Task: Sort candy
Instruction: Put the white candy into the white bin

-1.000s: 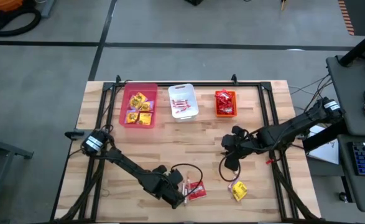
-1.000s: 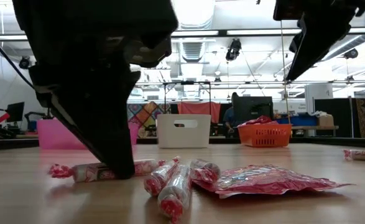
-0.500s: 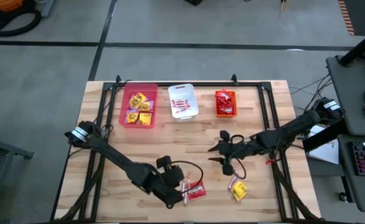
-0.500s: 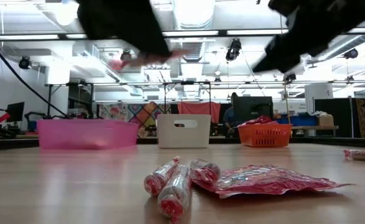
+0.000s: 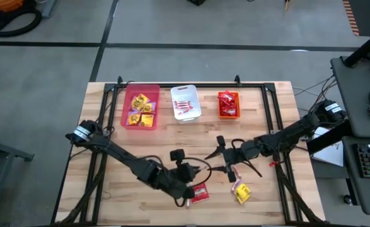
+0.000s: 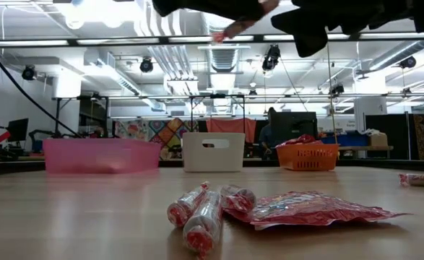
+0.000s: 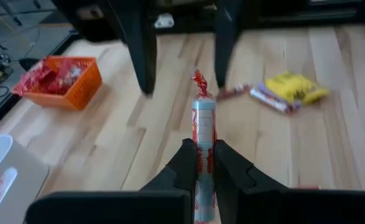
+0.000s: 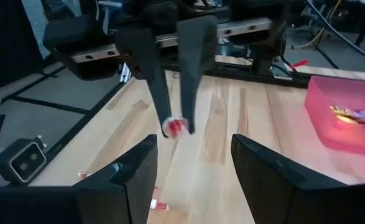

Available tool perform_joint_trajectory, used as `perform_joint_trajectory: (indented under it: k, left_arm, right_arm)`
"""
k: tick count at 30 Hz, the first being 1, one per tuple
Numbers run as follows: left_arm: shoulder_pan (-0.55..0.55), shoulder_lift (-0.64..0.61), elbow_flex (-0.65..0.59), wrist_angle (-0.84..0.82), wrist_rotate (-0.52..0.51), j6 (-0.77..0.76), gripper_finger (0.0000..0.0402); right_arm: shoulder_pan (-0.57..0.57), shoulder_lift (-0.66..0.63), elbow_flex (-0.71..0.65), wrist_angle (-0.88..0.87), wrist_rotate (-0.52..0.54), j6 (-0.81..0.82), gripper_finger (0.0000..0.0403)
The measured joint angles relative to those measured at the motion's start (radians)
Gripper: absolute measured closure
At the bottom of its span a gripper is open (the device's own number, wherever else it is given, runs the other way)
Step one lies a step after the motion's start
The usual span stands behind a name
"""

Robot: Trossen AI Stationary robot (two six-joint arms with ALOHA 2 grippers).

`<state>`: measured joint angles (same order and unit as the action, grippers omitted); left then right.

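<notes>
Next, my right gripper takes the stick's free part (image 7: 204,112) before it carries the stick to the white bin, because my left gripper has the candy stick jutting lengthwise (image 7: 204,140) from it.
My left gripper (image 7: 202,155) hangs above the middle of the table, shut on a thin pinkish-red candy stick (image 7: 202,118). The stick's twisted free end (image 8: 175,127) points at my right gripper (image 8: 191,146). That gripper stands open and level just to the right (image 5: 215,156), and nothing is between its fingers. On the table below lie three more sticks (image 6: 197,209) and a red packet (image 6: 305,206). A yellow packet (image 5: 242,194) and one more stick (image 7: 232,93) lie farther right. The pink bin (image 5: 140,106), white bin (image 5: 185,102) and orange bin (image 5: 229,104) at the far edge hold candy. My left gripper pinches the stick's near part (image 7: 203,146) between its two fingers, which lie along the stick. The rest of the stick juts out past the fingertips. It is lifted clear of the table and slants slightly upward toward the right gripper.
A black frame (image 5: 172,85) runs around the tabletop's edges. A loop of cable (image 5: 200,165) hangs at the left wrist. Bare wood lies between the bins and the two grippers.
My left gripper has risen from the table with one stick, which lay near the others before. It has turned and gone toward the right gripper. My right gripper has tipped from pointing down to about level and shifted toward the table's left edge.
</notes>
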<state>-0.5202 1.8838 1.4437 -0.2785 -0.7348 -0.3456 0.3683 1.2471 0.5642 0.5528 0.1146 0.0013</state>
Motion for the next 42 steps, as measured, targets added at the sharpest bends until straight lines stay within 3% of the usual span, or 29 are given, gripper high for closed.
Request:
perform_joint_trajectory:
  k: [13,21,29,42]
  left_arm:
    - [0.044,0.023,0.0,0.121,-0.037,0.03,0.0392]
    - [0.059,0.028,0.0,0.131,-0.044,0.031,0.0392]
    - [0.059,0.029,0.0,0.128,-0.042,0.031,0.0389]
    - [0.06,0.029,0.0,0.109,-0.044,0.031,0.0298]
  right_arm:
    - [-0.002,0.027,0.003,0.031,0.045,-0.048,0.021]
    - [-0.002,0.027,0.003,0.032,0.044,-0.054,0.0273]
    - [-0.002,0.027,0.003,0.031,0.042,-0.055,0.0361]
    - [-0.002,0.025,0.003,0.033,0.042,-0.028,0.0373]
